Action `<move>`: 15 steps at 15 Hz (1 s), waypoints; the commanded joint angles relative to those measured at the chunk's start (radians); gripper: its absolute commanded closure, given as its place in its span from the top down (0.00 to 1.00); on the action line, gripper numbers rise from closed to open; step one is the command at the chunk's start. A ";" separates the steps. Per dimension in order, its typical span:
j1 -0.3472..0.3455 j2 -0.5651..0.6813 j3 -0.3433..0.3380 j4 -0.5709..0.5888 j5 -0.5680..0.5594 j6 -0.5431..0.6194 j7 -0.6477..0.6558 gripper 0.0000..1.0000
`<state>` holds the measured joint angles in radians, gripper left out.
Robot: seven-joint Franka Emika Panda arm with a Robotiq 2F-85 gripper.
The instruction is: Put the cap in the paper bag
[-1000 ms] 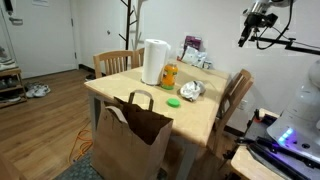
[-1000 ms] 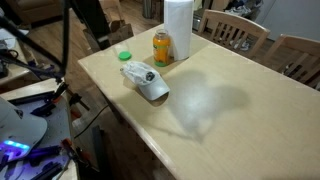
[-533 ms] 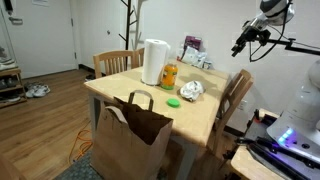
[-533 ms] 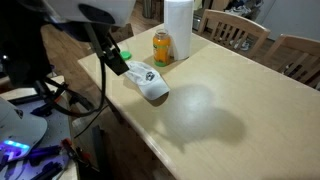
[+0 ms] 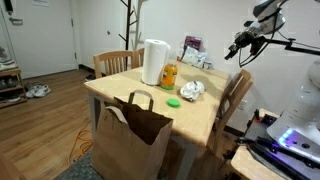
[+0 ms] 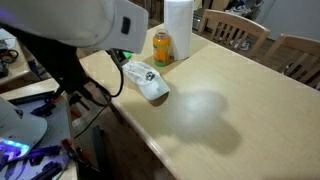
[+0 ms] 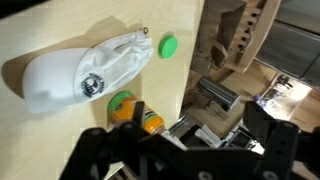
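The white cap is well to the side of my open gripper, which hangs out past the table's edge (image 7: 191, 62). Next, I swing in over the table and lower toward the cap (image 5: 192, 91).
The white cap (image 7: 85, 75) lies crumpled on the wooden table; it also shows in both exterior views (image 5: 191, 90) (image 6: 147, 80). The brown paper bag (image 5: 135, 135) stands open in front of the table's near edge. My gripper (image 5: 240, 46) hangs high in the air, off the table's side and well away from the cap. In the wrist view the gripper (image 7: 185, 150) is open and empty, its dark fingers (image 7: 275, 140) wide apart over the table's edge.
A white paper towel roll (image 5: 155, 61), an orange bottle (image 5: 169, 75) and a green lid (image 5: 173, 101) stand near the cap. Wooden chairs (image 5: 235, 95) surround the table (image 6: 230, 110). My arm's body (image 6: 70, 30) blocks the upper left of an exterior view.
My gripper has come down and towards the table. The arm's body now fills more of an exterior view. The cap and bag have not moved.
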<state>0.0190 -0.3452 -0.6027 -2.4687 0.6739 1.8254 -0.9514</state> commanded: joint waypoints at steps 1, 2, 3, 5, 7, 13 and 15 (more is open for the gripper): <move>-0.035 0.225 0.007 0.119 0.128 -0.234 -0.155 1.00; -0.058 0.277 0.019 0.143 0.141 -0.308 -0.171 1.00; -0.089 0.319 0.043 0.171 0.113 -0.371 -0.136 1.00; -0.138 0.254 0.101 0.120 0.103 -0.315 -0.117 1.00; -0.163 0.311 0.121 0.146 0.122 -0.331 -0.104 1.00; -0.254 0.456 0.210 0.246 0.177 -0.219 -0.089 1.00; -0.272 0.524 0.232 0.292 0.169 -0.220 -0.101 1.00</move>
<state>-0.2124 0.0717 -0.4191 -2.2570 0.8304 1.5959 -1.0600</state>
